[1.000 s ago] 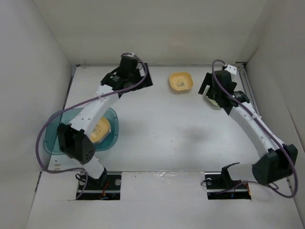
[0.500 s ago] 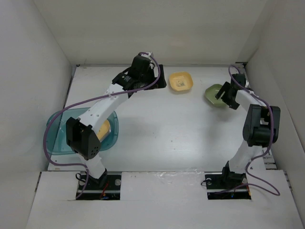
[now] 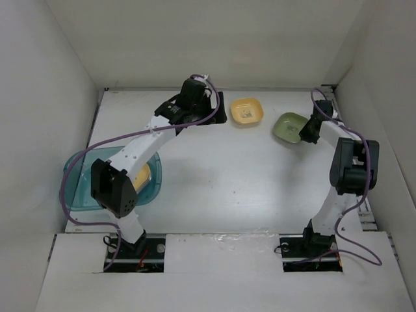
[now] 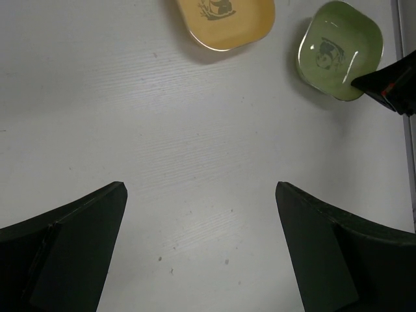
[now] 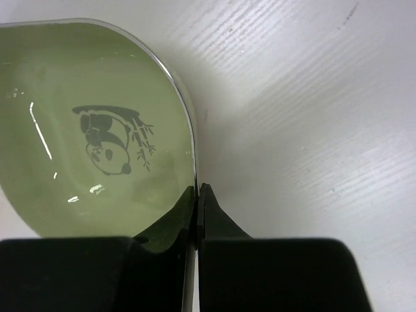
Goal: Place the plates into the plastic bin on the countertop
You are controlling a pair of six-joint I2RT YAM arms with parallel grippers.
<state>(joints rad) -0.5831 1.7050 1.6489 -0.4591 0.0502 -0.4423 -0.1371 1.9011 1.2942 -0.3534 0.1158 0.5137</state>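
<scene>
I should use my left gripper to grab the plate's opposite rim [image 3: 275, 125] and bring the plate over, because my right gripper has the green plate [image 3: 290, 127] far away from the teal bin.
A green plate [image 3: 290, 127] with a panda print [image 5: 110, 140] lies at the back right of the countertop [image 3: 227, 182]. My right gripper [image 5: 199, 195] is shut on its right rim, one finger inside the dish and one outside. A yellow-orange plate [image 3: 247, 111] sits just left of it, also seen in the left wrist view [image 4: 224, 23] beside the green plate [image 4: 339, 49]. My left gripper [image 4: 201, 247] hangs open above bare countertop near the back, with nothing between its fingers. The teal plastic bin [image 3: 75, 192] stands at the front left with a yellow plate [image 3: 138, 175] inside, partly hidden by the left arm.
White walls close in the countertop on the left, back and right. A rail [image 3: 344, 123] runs along the right wall behind the right arm. The left arm's cable [image 3: 65, 188] loops over the bin.
My right gripper closed on the green plate's rim and the plate shifted slightly left. The left arm swung right from the back left toward the yellow-orange plate.
</scene>
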